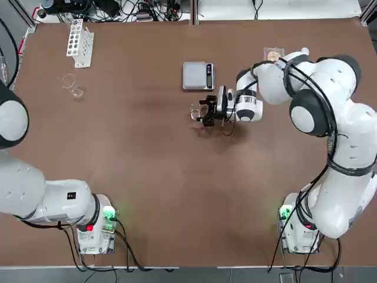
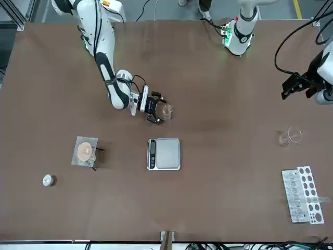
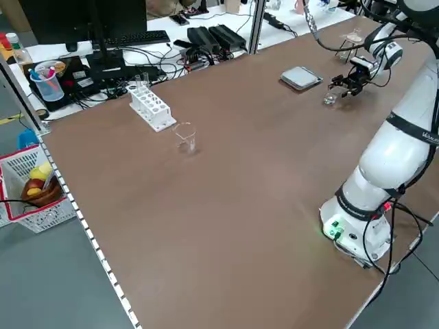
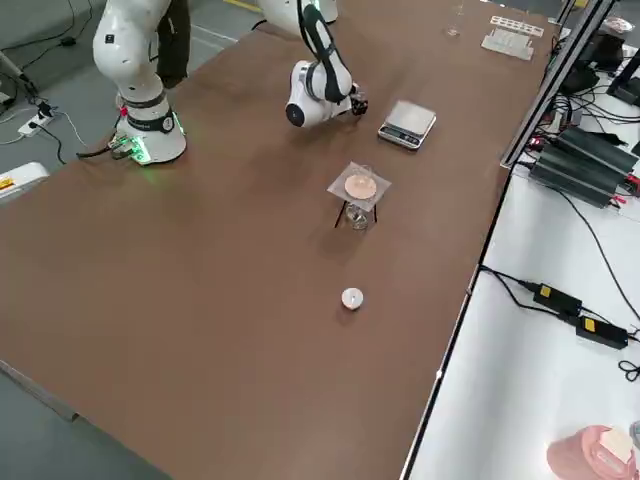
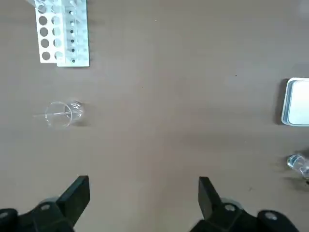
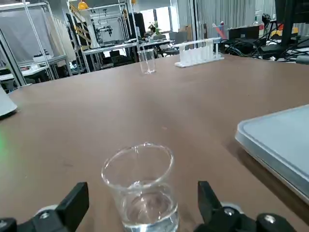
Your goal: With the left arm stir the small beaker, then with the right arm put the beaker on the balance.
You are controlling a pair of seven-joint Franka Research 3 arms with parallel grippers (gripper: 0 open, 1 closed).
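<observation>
My gripper will carry the small beaker level onto the balance. The liquid sits well below the rim of the small beaker, so it will stay inside the small beaker.
The small beaker is a tiny clear glass with some liquid, standing on the brown table just in front of the balance. My right gripper lies low and level beside it, open. In the right wrist view the beaker stands between the two spread fingers, apart from both. The balance's silver pan lies close by. My left gripper hangs high over the left part of the table, open and holding nothing; its wrist view shows both fingers spread wide.
A larger glass vessel with a rod in it stands at the far left, next to a white test-tube rack. Behind the right arm are a tripod stand with a wire gauze and a small white cap.
</observation>
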